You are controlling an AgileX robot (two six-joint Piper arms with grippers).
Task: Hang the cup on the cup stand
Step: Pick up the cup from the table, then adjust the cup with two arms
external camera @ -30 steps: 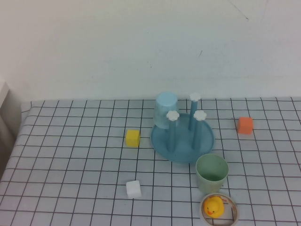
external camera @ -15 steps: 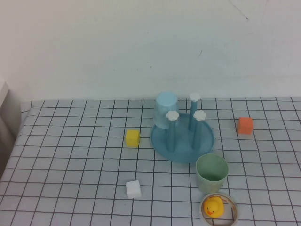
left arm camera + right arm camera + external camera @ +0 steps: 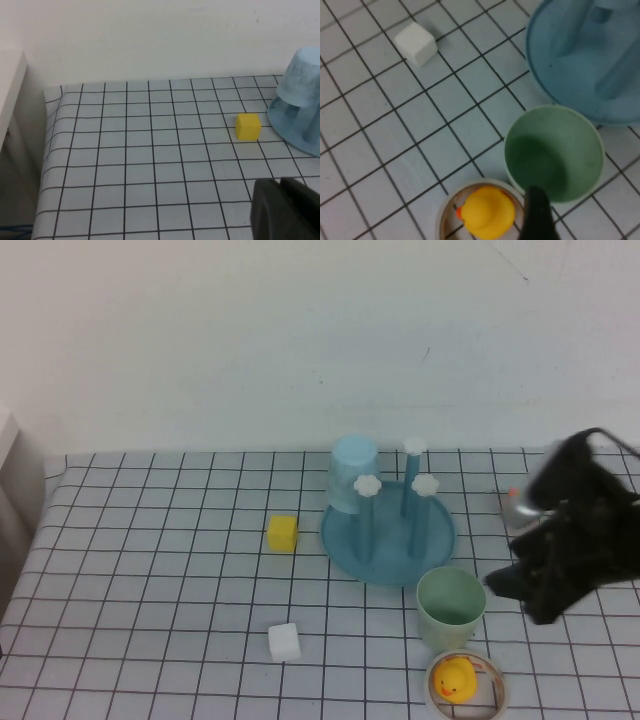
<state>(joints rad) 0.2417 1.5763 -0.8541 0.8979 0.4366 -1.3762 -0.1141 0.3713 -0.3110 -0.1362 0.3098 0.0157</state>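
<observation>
The light blue tumbler (image 3: 353, 475) hides its peg's knob. So the green cup (image 3: 451, 608), once turned upside down, will cover the back peg's knob and hang above the cup stand's base when I lower it.
The cup (image 3: 451, 605) is a pale mint-green tumbler standing upright, mouth up, just in front of the cup stand (image 3: 388, 540). The stand has a round blue base and upright pegs with white flower knobs. A light blue tumbler (image 3: 352, 472) sits upside down on a back peg. My right gripper (image 3: 515, 598) hovers just right of the cup, open and holding nothing. In the right wrist view one dark finger (image 3: 535, 212) lies over the cup's (image 3: 554, 150) near rim, beside the duck's ring. My left gripper (image 3: 282, 187) is shut and empty over the cloth, well left of the stand (image 3: 300, 135).
A yellow cube (image 3: 282, 532) lies left of the stand and a white cube (image 3: 284, 641) nearer the front. A yellow duck (image 3: 455, 680) in a small ring sits right in front of the cup. An orange cube (image 3: 512, 497) is mostly hidden behind the right arm.
The right arm has swept into the high view from the right and now sits beside the cup, covering the orange cube. Cup, stand and cubes have not moved.
</observation>
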